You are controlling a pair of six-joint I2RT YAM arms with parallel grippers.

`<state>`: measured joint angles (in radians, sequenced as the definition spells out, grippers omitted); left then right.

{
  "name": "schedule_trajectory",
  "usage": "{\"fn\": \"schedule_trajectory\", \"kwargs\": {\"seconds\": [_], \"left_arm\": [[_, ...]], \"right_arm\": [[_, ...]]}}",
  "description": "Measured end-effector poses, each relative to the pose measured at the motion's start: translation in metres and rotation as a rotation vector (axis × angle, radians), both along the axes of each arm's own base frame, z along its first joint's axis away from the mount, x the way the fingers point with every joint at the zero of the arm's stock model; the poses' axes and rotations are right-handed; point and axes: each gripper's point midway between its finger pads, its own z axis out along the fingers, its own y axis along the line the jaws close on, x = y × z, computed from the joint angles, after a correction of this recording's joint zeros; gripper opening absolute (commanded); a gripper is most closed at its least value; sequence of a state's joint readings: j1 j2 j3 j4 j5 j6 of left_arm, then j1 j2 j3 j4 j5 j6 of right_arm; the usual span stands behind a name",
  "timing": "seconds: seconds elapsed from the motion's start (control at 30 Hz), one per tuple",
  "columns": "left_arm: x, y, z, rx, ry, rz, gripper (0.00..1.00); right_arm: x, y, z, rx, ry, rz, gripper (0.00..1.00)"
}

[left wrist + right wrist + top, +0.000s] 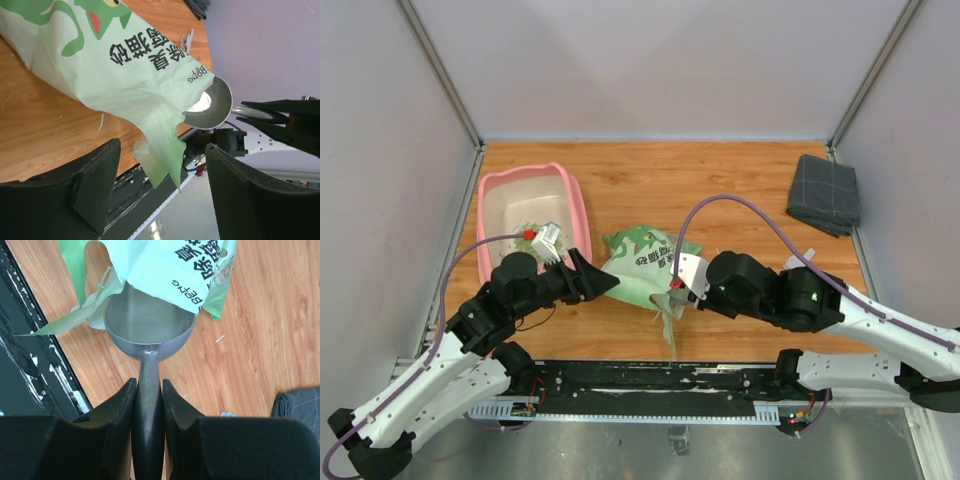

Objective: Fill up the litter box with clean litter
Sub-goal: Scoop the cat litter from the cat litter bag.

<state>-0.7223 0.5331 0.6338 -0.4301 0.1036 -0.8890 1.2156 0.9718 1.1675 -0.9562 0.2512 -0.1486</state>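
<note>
The bag's opening droops over the scoop's empty bowl, so the robot's left gripper should take hold of the bag's torn edge while the right gripper pushes the scoop further in.
The pink litter box stands at the left of the table, with a small scatter of green clean litter on its pale floor. To its right lies a light green printed bag. My left gripper is at the bag's left end. It is open, and the bag's torn edge hangs between the fingers without touching them. My right gripper is shut on the handle of a grey metal scoop. The scoop's bowl sits in the bag's mouth and looks empty.
A folded grey cloth lies at the back right corner. The black rail runs along the table's near edge, just below the bag. Grey walls close in the table on three sides.
</note>
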Motion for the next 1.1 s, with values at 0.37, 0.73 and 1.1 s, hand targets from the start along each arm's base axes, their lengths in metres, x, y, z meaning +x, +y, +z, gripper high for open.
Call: {"fn": "schedule_trajectory", "kwargs": {"seconds": [0.37,0.73,1.1], "left_arm": [[0.026,-0.028,-0.013,0.005,0.034,-0.017,0.0],[0.036,-0.079,0.059,-0.168,0.056,-0.106,0.0],[0.045,-0.057,0.063,-0.107,0.005,-0.064,0.0]], "right_arm": [[0.011,0.007,-0.008,-0.054,-0.023,-0.031,0.01],[0.017,-0.022,0.084,0.051,-0.132,-0.107,0.01],[0.025,-0.017,0.075,-0.01,-0.025,-0.024,0.01]]}}
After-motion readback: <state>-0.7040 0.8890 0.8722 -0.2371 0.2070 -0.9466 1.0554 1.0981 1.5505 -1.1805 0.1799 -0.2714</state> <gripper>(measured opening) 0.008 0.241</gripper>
